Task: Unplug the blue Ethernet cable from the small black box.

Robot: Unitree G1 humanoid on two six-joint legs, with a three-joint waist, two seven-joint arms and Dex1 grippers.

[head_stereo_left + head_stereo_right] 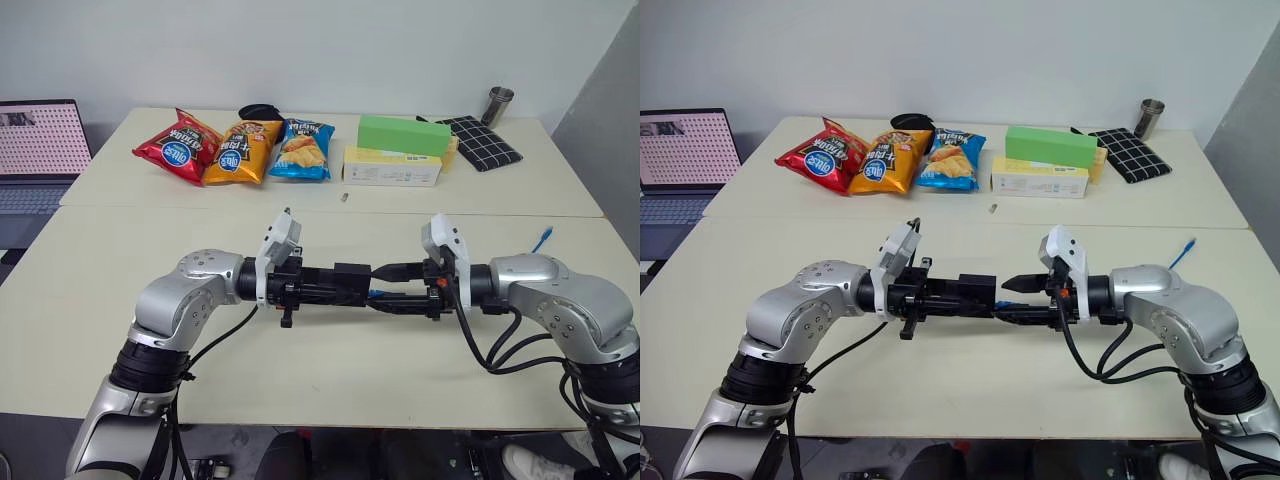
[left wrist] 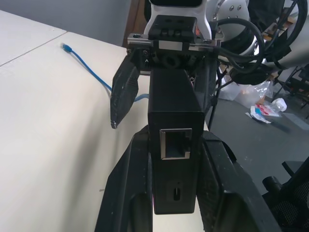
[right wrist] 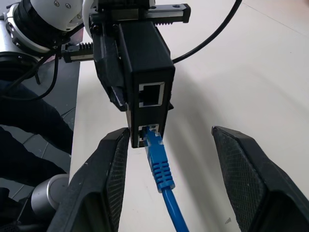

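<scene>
I expect the plug to slide straight out when I pull it away from the box, because most of the plug point(image 3: 160, 164) sticks out of the lower port point(image 3: 146, 134).
The small black box point(image 1: 352, 278) hangs above the table's middle, clamped between the fingers of my left gripper point(image 1: 342, 284), which is shut on it. The right wrist view shows two ports on the box's point(image 3: 145, 63) end face. The blue Ethernet cable's plug point(image 3: 157, 154) has its tip at the lower port, and I cannot tell whether it is seated. My right gripper point(image 3: 169, 133) stands open, its fingers point(image 3: 241, 179) either side of the plug and apart from it. The cable's point(image 2: 94, 72) other end lies on the table at the right point(image 1: 541, 240).
At the far side of the table lie three chip bags point(image 1: 240, 150), a green box point(image 1: 403, 134) on a yellow box point(image 1: 392, 167), a black grid cloth point(image 1: 482, 141), a metal cup point(image 1: 499, 104) and a dark round object point(image 1: 260, 110). A laptop point(image 1: 35, 150) stands at the left.
</scene>
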